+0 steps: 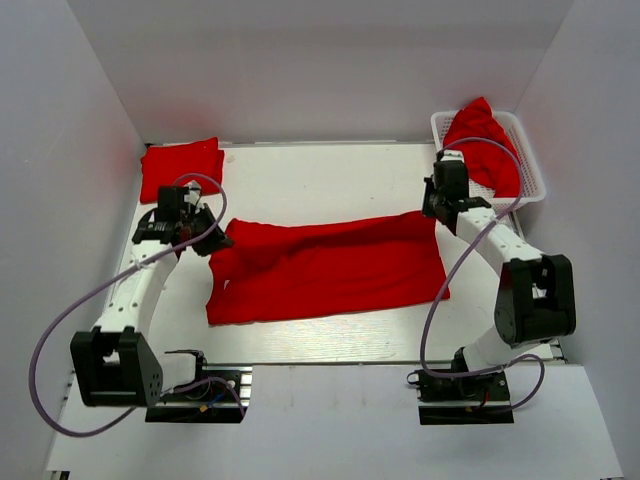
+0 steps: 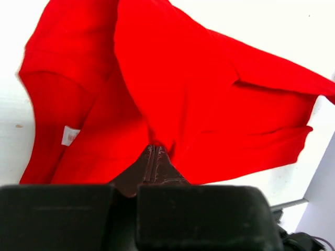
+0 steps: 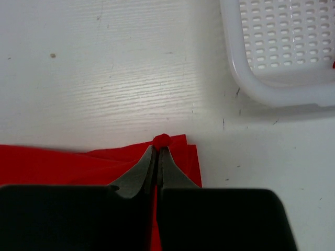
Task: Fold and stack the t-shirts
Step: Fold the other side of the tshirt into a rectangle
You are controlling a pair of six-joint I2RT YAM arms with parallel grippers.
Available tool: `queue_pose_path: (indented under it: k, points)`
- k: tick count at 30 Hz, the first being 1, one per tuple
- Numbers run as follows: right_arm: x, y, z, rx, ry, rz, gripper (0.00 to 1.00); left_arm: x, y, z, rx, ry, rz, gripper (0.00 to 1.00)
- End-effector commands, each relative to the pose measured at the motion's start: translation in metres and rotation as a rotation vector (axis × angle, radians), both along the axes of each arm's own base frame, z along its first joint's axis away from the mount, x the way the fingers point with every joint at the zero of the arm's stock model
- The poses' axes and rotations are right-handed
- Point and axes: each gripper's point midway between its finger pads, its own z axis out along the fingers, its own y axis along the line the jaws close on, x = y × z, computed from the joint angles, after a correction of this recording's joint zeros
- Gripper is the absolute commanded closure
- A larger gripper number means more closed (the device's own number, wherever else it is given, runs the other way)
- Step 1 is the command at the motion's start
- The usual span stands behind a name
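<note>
My right gripper is holding the red t-shirt's far corner [image 3: 162, 140], and the t-shirt's near edge lies flat. My left gripper goes on to that edge [image 1: 232, 318] and lets go there.
A bright red t-shirt [image 1: 330, 265] lies spread lengthwise across the middle of the table, partly folded. My left gripper [image 1: 207, 238] is shut on its left end and holds that end a little off the table; in the left wrist view the cloth [image 2: 172, 89] hangs from the closed tips [image 2: 155, 148]. My right gripper [image 1: 440, 212] is shut on the shirt's far right corner [image 3: 172, 144], a small bunch of cloth sticking out past the tips [image 3: 158, 149]. A folded red t-shirt [image 1: 180, 165] lies at the far left. Another red t-shirt [image 1: 485, 140] is heaped in the basket.
A white plastic lattice basket [image 1: 530, 165] stands at the far right corner; its rim [image 3: 272, 91] shows just beyond my right gripper. White walls close in the table on the left, far and right sides.
</note>
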Motion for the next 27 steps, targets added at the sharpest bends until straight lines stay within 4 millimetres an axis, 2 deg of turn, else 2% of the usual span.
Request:
queue_pose_path:
  k: [1,8,14,16,19,25,27]
  points:
    - [-0.004,0.006,0.02,0.053,-0.078,0.005,1.0,-0.014,0.004,0.012,0.021,-0.078,0.014,1.0]
    - [-0.026,0.003,0.02,0.073,-0.072,-0.002,1.0,-0.041,0.012,0.011,0.043,-0.042,0.041,1.0]
    - [-0.04,0.003,0.016,0.088,-0.068,0.005,1.0,-0.073,0.012,-0.025,0.045,0.029,0.039,1.0]
    - [-0.042,0.002,0.014,0.088,-0.064,0.001,1.0,-0.075,0.012,-0.03,0.037,0.023,0.05,1.0]
    - [-0.046,0.002,0.007,0.09,-0.044,0.002,1.0,-0.086,0.011,-0.048,0.029,0.057,0.061,1.0]
    - [-0.056,0.002,-0.002,0.1,-0.027,0.002,1.0,-0.099,0.016,-0.063,0.039,0.087,0.103,1.0]
    - [-0.057,0.0,-0.005,0.096,-0.019,-0.004,1.0,-0.104,0.008,-0.062,0.0,0.081,0.074,1.0]
